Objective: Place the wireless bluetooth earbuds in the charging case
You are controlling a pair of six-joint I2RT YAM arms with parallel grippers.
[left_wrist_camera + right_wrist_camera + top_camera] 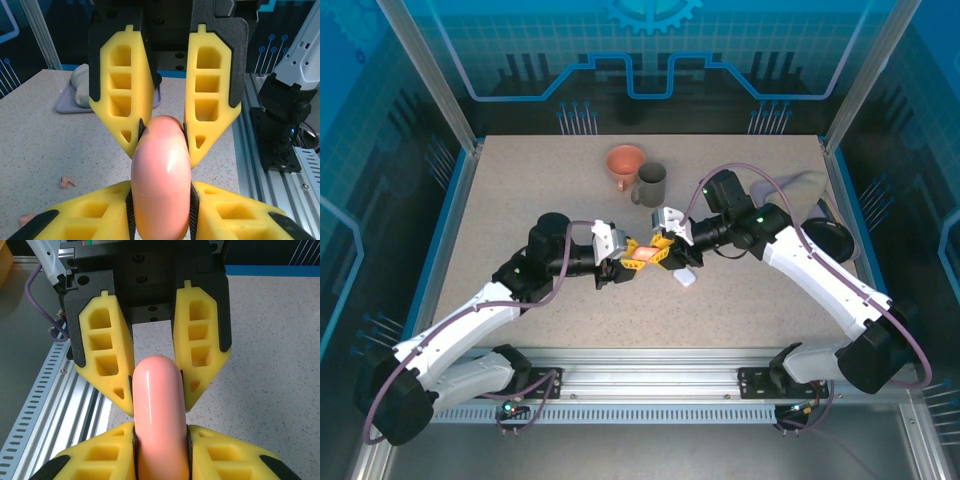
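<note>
I should let my right gripper release its end of the shut charging case (161, 170), held by both grippers, then push the case's lid open before taking an earbud (66, 182).
A salmon-pink charging case (642, 253) hangs above the table's middle, held from both ends. My left gripper (626, 256) is shut on its left end and my right gripper (660, 247) on its right end. In the left wrist view the case (161, 170) stands between my left gripper's (161, 189) black pads, with the right gripper's yellow fingers (209, 100) clamped on its far end. From the right wrist, the case (159, 405) sits in my right gripper (161, 430) the same way. Two pink earbuds (66, 182) (25, 219) lie on the table.
A small white case (685, 278) lies just below the grippers. A pink cup (625, 162) and a grey mug (650, 183) stand behind them. A lavender tray (65, 105) with a pale lump sits at the table's right. An aluminium rail (650, 360) runs along the near edge.
</note>
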